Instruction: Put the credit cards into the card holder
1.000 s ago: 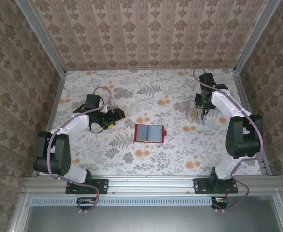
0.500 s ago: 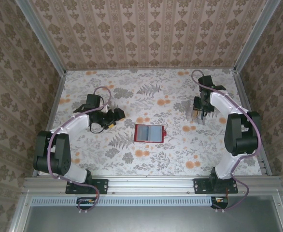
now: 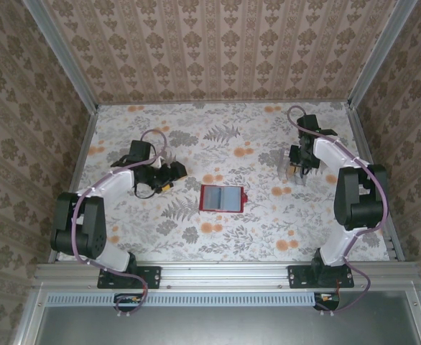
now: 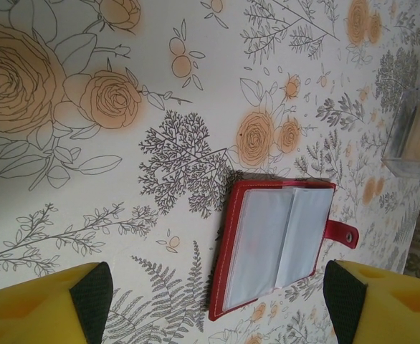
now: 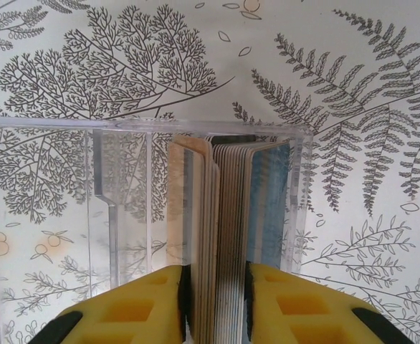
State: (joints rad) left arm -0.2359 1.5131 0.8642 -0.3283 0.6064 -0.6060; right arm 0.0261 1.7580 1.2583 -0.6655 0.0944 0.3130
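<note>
My right gripper is pinching a thick stack of credit cards together, so it should open and separate a few cards toward the clear box's empty side.
The card holder lies open at the table's middle, a red wallet with its greyish see-through pockets facing up. My left gripper hovers to its left, open, and its yellow fingers have nothing between them. A stack of credit cards stands on edge inside a clear plastic box at the right. A blue face shows on the right side of the stack. My right gripper reaches down into that box, its pads pressed against both sides of the stack.
The floral table is walled by patterned panels on three sides. The clear box stands to the right of the wallet, with bare cloth between them. The wallet's snap tab sticks out towards the box.
My right wrist has come down over the clear box. The left arm and the wallet have not moved.
</note>
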